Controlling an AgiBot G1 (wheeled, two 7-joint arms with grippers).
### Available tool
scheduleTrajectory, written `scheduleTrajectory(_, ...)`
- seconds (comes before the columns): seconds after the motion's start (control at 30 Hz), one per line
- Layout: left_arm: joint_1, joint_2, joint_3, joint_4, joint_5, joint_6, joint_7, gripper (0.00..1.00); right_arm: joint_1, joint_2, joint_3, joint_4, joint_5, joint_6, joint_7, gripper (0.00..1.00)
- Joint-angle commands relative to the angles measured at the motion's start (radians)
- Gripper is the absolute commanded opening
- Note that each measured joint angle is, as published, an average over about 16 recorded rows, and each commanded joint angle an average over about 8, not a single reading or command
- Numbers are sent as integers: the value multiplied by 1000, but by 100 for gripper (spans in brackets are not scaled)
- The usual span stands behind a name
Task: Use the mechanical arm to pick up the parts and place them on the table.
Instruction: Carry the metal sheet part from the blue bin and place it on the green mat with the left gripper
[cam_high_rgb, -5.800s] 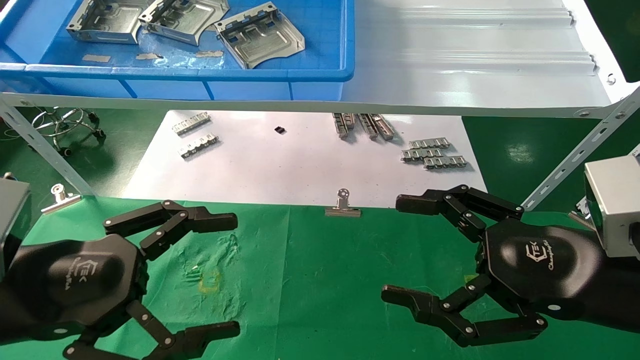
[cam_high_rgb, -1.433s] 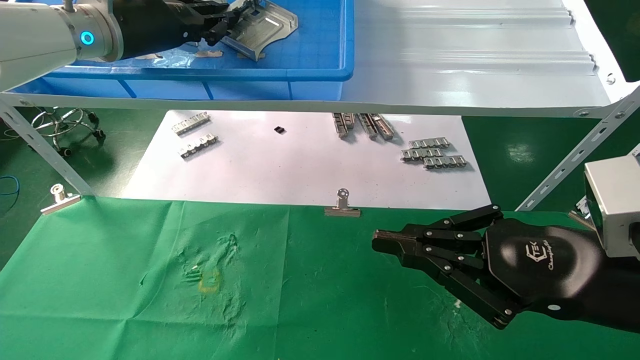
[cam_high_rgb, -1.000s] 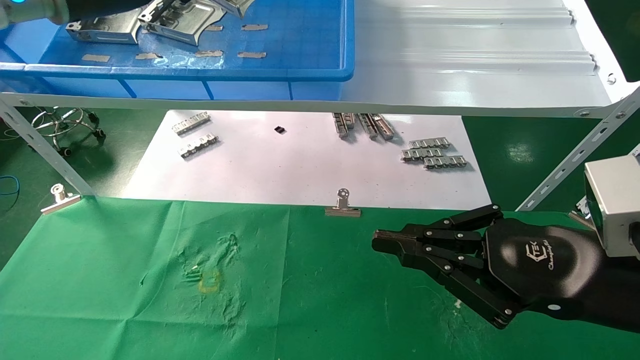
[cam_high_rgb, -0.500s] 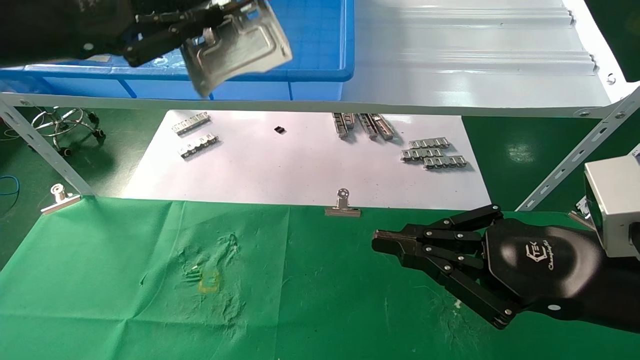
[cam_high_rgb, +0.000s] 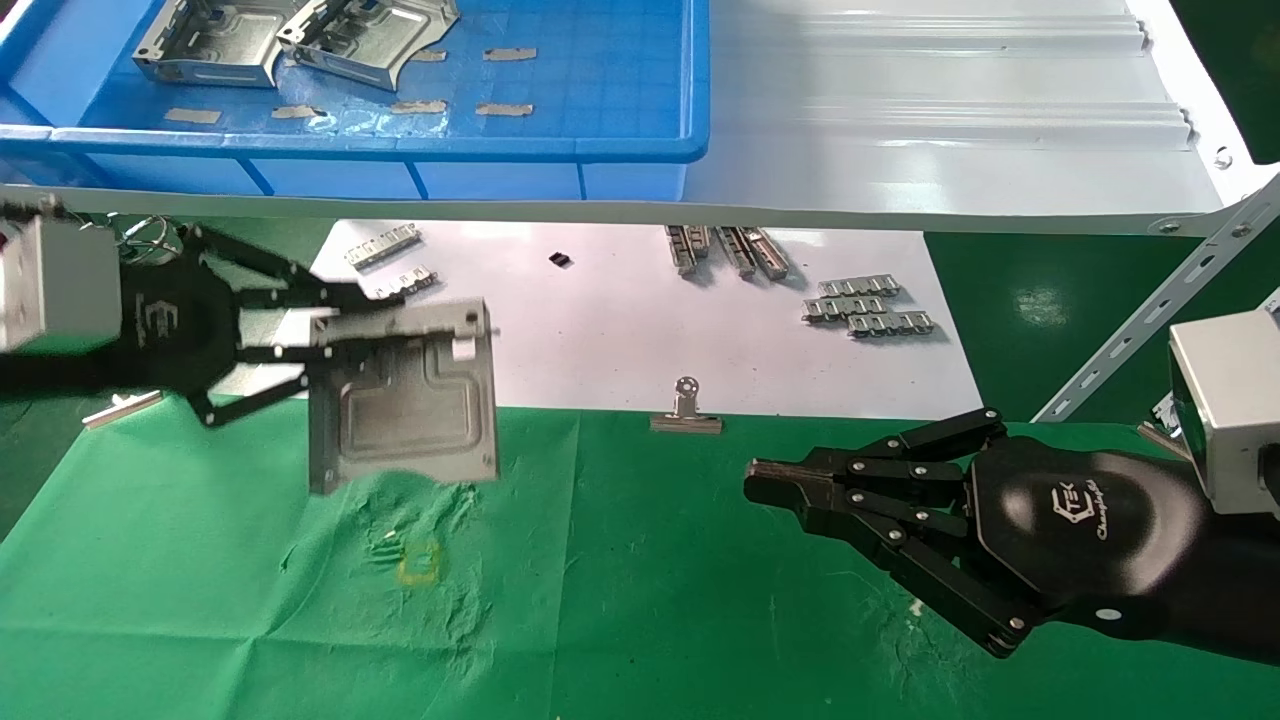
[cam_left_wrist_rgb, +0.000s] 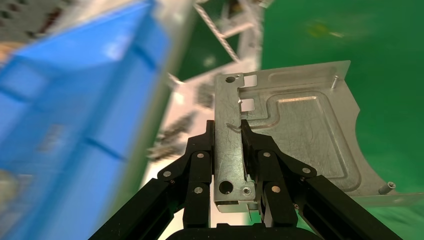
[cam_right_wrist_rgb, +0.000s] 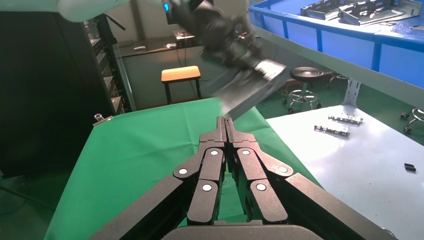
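Note:
My left gripper should keep lowering the part and release it flat on the green cloth (cam_high_rgb: 414, 576) below, which is clear, as the silver part's open side (cam_high_rgb: 408, 414) is up.
My left gripper (cam_high_rgb: 345, 325) is shut on the upturned edge of a silver stamped metal part (cam_high_rgb: 405, 405) and holds it in the air above the far left of the green cloth table (cam_high_rgb: 640, 600). In the left wrist view the part (cam_left_wrist_rgb: 295, 130) hangs from the closed fingers (cam_left_wrist_rgb: 200, 165). Two more parts (cam_high_rgb: 290, 35) lie in the blue bin (cam_high_rgb: 640, 150) on the shelf. My right gripper (cam_high_rgb: 760, 485) is shut and empty, high over the right of the cloth. The right wrist view shows the left arm with the part (cam_right_wrist_rgb: 247, 90) farther off.
A white paper sheet (cam_high_rgb: 600, 340) beyond the cloth carries small toothed metal strips (cam_high_rgb: 865, 305) and a black piece (cam_high_rgb: 560, 260). Binder clips (cam_high_rgb: 685, 410) pin the cloth's far edge. A pale grey ribbed shelf (cam_high_rgb: 950, 130) spans the back. A yellow mark (cam_high_rgb: 420, 565) lies on the cloth.
My left gripper has carried the part from the blue bin down and toward me, to just above the cloth's far left. The right gripper has shut and otherwise stayed still.

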Motion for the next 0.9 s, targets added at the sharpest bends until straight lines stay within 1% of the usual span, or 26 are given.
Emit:
scheduleTrajectory(0.03,46,-39,40,-70,-38,-2,11,0,0,0,0,0,0,0,0,0)
scheduleTrajectory(0.2,110,-66,139,-106,-49,-12,41,0,0,0,0,0,0,0,0,0)
scheduleTrajectory(0.4,129,-34,214,-46,-21,-24,95,0,0,0,0,0,0,0,0,0)
scheduleTrajectory(0.67,118,52,264,106,7,-33,200,0,0,0,0,0,0,0,0,0)
scheduleTrajectory(0.9,103,116,281,248,29,-71,294,0,0,0,0,0,0,0,0,0)
